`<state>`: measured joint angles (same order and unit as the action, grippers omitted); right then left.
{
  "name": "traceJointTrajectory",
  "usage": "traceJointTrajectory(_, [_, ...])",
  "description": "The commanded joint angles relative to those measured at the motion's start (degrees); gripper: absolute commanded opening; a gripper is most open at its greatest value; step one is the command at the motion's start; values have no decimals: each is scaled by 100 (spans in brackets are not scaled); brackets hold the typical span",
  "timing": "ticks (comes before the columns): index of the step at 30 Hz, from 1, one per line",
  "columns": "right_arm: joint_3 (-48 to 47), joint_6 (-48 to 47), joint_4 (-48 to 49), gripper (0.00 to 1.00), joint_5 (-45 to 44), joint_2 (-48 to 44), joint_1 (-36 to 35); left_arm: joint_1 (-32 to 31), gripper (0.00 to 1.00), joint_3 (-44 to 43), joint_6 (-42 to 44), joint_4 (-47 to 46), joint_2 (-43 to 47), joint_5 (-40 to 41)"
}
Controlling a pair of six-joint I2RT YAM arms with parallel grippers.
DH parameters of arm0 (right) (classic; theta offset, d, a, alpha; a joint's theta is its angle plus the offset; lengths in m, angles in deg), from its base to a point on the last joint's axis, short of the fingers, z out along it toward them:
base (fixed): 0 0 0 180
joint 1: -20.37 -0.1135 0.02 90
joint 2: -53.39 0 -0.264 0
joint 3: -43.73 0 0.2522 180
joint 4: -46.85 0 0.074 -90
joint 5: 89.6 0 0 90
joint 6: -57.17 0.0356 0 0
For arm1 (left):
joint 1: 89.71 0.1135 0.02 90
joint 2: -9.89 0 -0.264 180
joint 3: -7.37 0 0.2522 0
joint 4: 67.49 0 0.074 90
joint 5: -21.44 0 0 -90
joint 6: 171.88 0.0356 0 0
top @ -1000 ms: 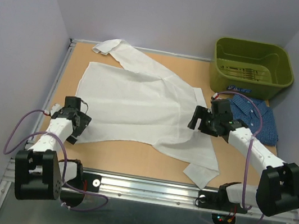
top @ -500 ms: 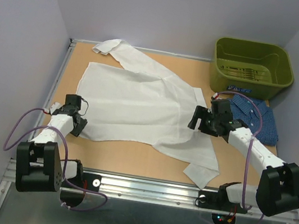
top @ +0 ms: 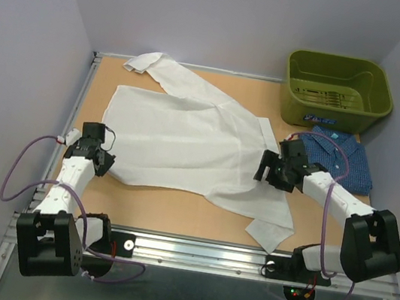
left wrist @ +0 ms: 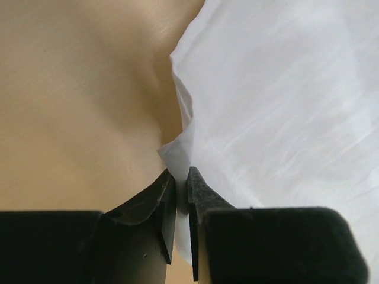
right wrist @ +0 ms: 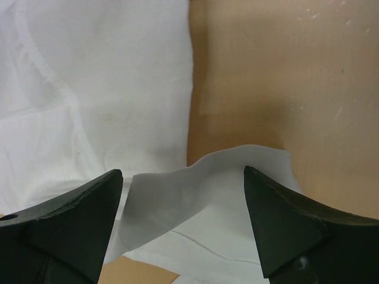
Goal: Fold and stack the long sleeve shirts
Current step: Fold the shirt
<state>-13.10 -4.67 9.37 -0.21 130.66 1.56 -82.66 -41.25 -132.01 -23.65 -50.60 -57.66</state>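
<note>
The near sleeve end pokes out toward the table's front edge, so my right gripper should grip the raised flap and pull the sleeve back over the shirt.
The white long sleeve shirt lies spread flat across the table, one sleeve reaching to the far left corner. My left gripper is at its near-left hem corner. In the left wrist view the left gripper is shut on a fold of the white shirt. My right gripper hangs open over the shirt's right edge. In the right wrist view a raised flap of cloth lies between the fingers of the right gripper, touching neither. The dark blue shirt lies folded at the right.
An olive-green bin stands at the back right corner, just behind the blue shirt. A shirt sleeve end lies near the front edge. Purple walls close in the table on the left, back and right.
The left gripper slid onto the shirt's near-left corner and closed on it. The right gripper dipped a little lower at the shirt's right edge, still open.
</note>
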Motion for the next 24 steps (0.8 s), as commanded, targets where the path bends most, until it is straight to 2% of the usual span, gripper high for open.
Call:
traceJointTrajectory(1, [132,207,-123,88,-589,33,79,7,23,-250,319,226,257,0])
traceJointTrajectory(8, [158,207,-360,88,-723,305,114,16,23,-259,469,182,441,-140])
traceJointTrajectory(11, [202,216,-483,84,-521,402,114,16,23,-277,557,155,477,-167])
traceJointTrajectory(13, [246,198,-536,77,-424,464,123,7,23,-285,592,155,468,-176])
traceJointTrajectory(14, [255,181,-589,65,-328,473,123,7,23,-312,627,155,477,-176])
traceJointTrajectory(15, [246,181,-633,59,-283,455,114,16,22,-312,653,155,477,-176])
traceJointTrajectory(16, [229,181,-738,44,-257,403,114,7,20,-329,680,164,485,-167])
traceJointTrajectory(18, [194,163,-844,28,-239,176,114,7,17,-391,794,208,503,-167])
traceJointTrajectory(19, [115,137,-983,16,-282,61,114,7,13,-469,855,286,503,-141])
traceJointTrajectory(22, [-165,128,-1448,1,-370,-238,114,7,9,-584,961,445,555,-62])
traceJointTrajectory(24, [-342,111,-1687,1,-511,-388,123,7,6,-681,1014,507,608,-61])
